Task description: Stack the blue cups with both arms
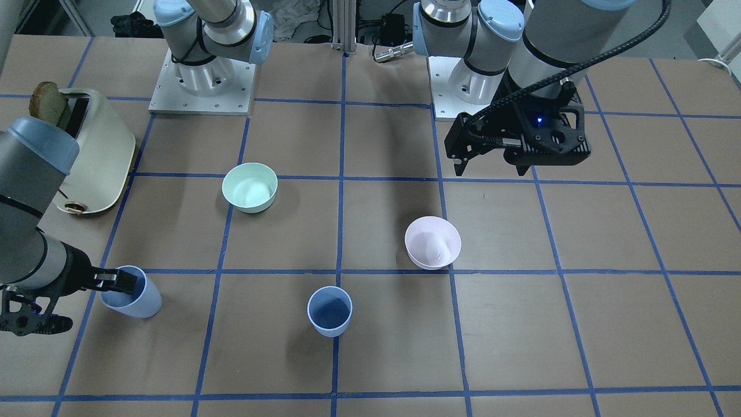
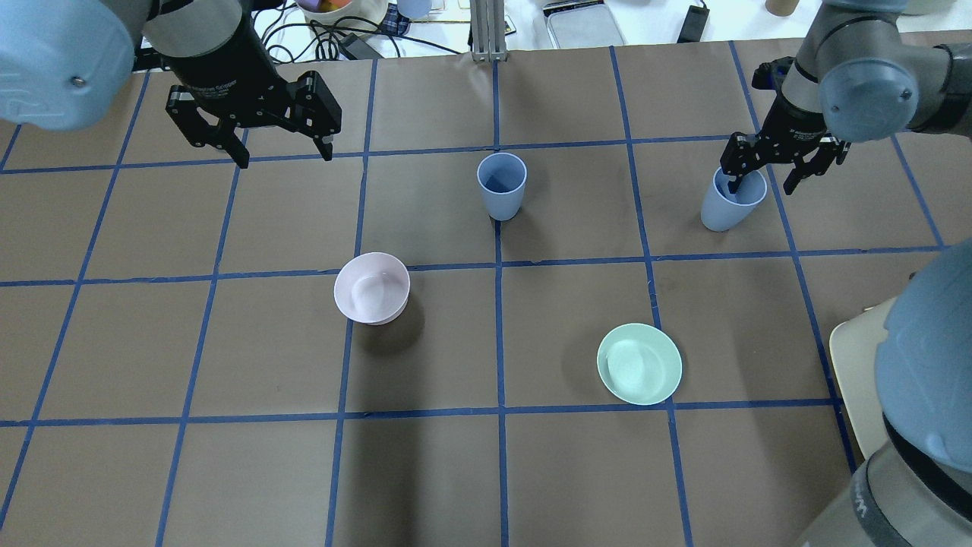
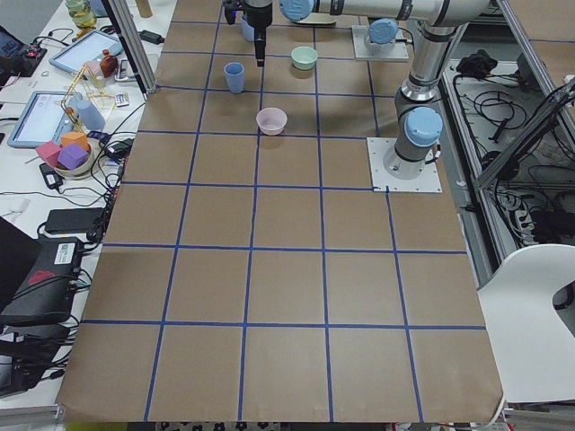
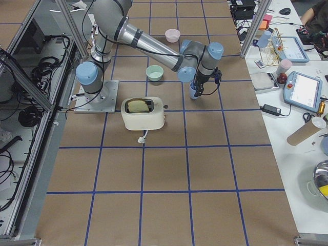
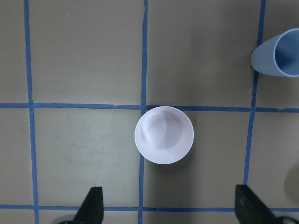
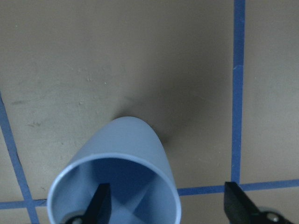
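Note:
I expect the second blue cup (image 1: 143, 300), which is narrower at its base, to sink deep inside when I lower it, because the upright blue cup's opening (image 1: 330, 308) is empty.
One blue cup (image 2: 501, 186) stands upright and alone near the table's middle; it also shows in the front view (image 1: 330, 311) and at the left wrist view's top right (image 5: 278, 58). The second blue cup (image 2: 730, 203) stands at the far right. My right gripper (image 2: 762, 184) is open and straddles its rim. In the right wrist view one finger (image 6: 100, 203) is inside this cup (image 6: 121, 186) and the other is well outside its wall. My left gripper (image 2: 285, 158) is open and empty, held high over the pink bowl (image 5: 164, 135).
A pale pink bowl (image 2: 372, 287) sits left of centre and a mint-green bowl (image 2: 639, 363) right of centre, nearer the robot. A cream toaster (image 1: 98, 156) with toast stands on the robot's right side, close to the right arm.

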